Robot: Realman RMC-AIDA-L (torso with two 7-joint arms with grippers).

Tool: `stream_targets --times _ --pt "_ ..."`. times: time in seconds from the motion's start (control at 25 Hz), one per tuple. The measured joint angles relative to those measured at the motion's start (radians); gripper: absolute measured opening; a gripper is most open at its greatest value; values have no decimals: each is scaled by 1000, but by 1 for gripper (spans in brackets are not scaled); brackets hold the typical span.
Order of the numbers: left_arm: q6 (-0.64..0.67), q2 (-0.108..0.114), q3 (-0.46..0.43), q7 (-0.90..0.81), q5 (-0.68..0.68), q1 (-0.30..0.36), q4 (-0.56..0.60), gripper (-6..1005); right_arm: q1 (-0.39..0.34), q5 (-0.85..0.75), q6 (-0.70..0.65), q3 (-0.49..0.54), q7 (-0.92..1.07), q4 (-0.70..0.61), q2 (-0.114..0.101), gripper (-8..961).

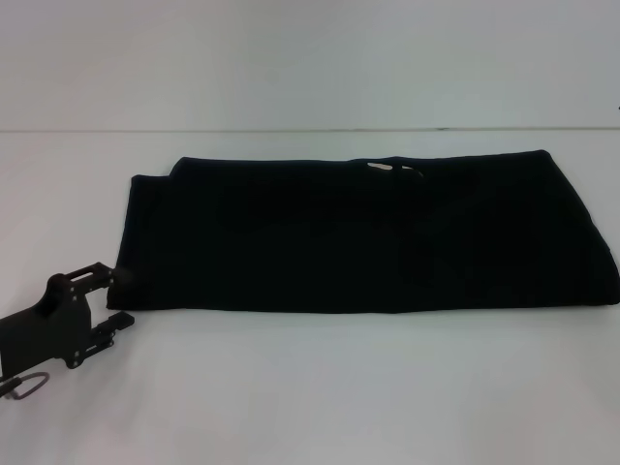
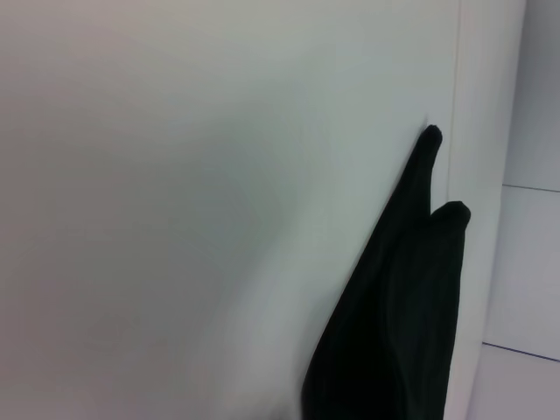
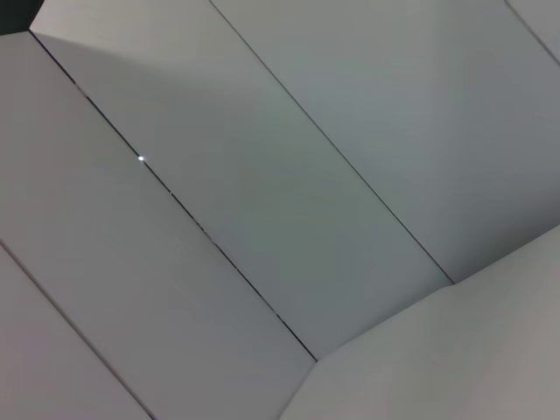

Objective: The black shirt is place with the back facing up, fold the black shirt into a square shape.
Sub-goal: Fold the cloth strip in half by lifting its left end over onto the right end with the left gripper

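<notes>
My left gripper has one finger past the black shirt's near corner (image 1: 114, 304), so next I shift toward the shirt's far edge and take hold farther (image 1: 126, 250) along the shirt's end before I fold the shirt.
The black shirt (image 1: 368, 232) lies on the white table (image 1: 310, 387), folded into a long band that runs left to right. A small cream patch (image 1: 383, 167) shows at its far edge. My left gripper (image 1: 111, 297) is open and empty, low over the table just off the shirt's near left corner. The left wrist view shows one end of the shirt (image 2: 402, 324) on the table. My right gripper is out of view, and the right wrist view shows only pale panels.
The shirt's right end reaches the right edge of the head view. The table's far edge (image 1: 291, 130) meets a pale wall. Bare white table lies in front of the shirt.
</notes>
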Motion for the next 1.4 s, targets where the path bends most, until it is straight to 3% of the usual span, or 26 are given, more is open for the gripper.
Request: stream_targets --times 0.88,1.4 --pt "-121 -9 26 0 -6 -97 -69 628 -1 -1 20 0 0 -7 -3 624" --pt "-42 6 3 15 -66 -53 -17 628 0 0 27 8 1 -5 -2 623"
